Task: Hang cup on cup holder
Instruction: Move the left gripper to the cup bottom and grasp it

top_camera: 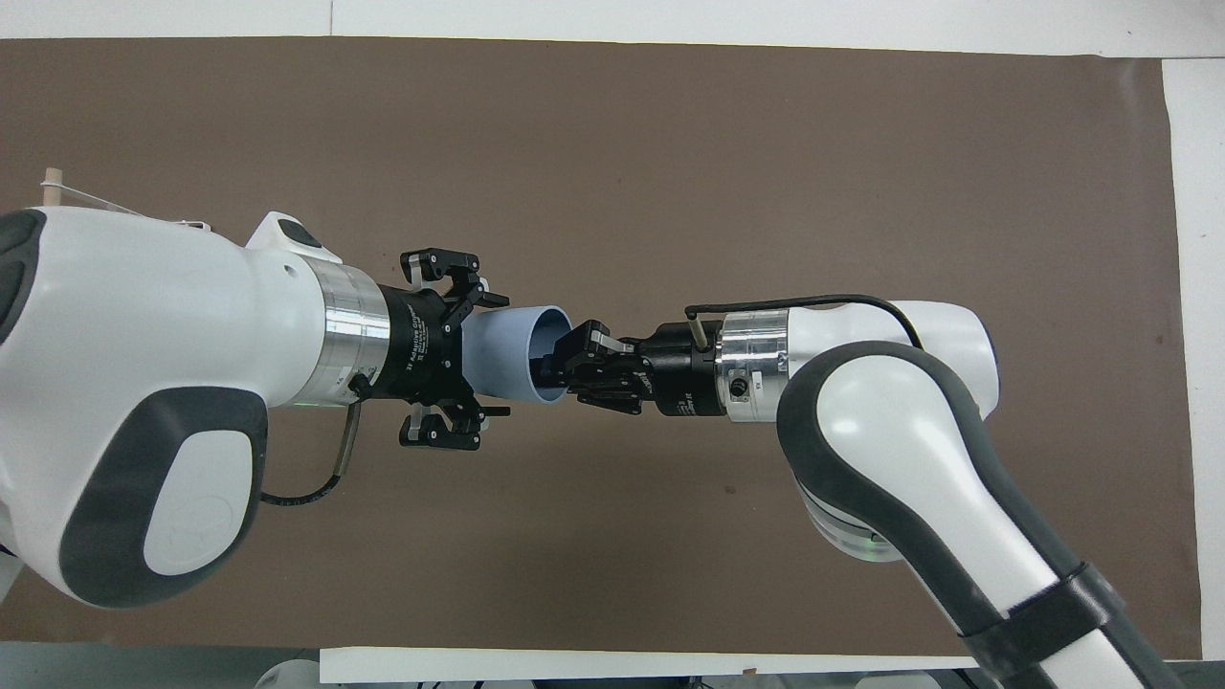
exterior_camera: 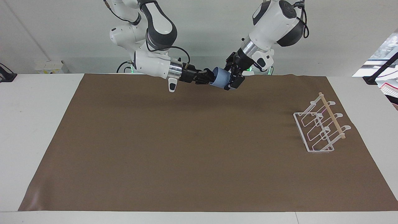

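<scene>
A finger of my right gripper is blocking the cup's opening [top_camera: 546, 340], so my left gripper should take hold of the closed end [top_camera: 478, 351] and my right gripper should back out before the cup is hung.
The light-blue cup [exterior_camera: 219, 81] hangs on its side in the air over the middle of the brown mat. My right gripper [exterior_camera: 205, 77] is shut on its rim, one finger inside the mouth [top_camera: 574, 364]. My left gripper [exterior_camera: 232, 80] has come over the cup's closed end, and its fingers [top_camera: 471, 287] stand open on either side of the cup [top_camera: 517, 354] with a thin gap. The white wire cup holder [exterior_camera: 321, 129] with its wooden rod stands on the mat toward the left arm's end. In the overhead view only its rod tip [top_camera: 52, 184] shows past the left arm.
A brown mat [exterior_camera: 186, 149] covers most of the white table [exterior_camera: 37, 124]. Black fixtures sit at the table's corners nearest the robots.
</scene>
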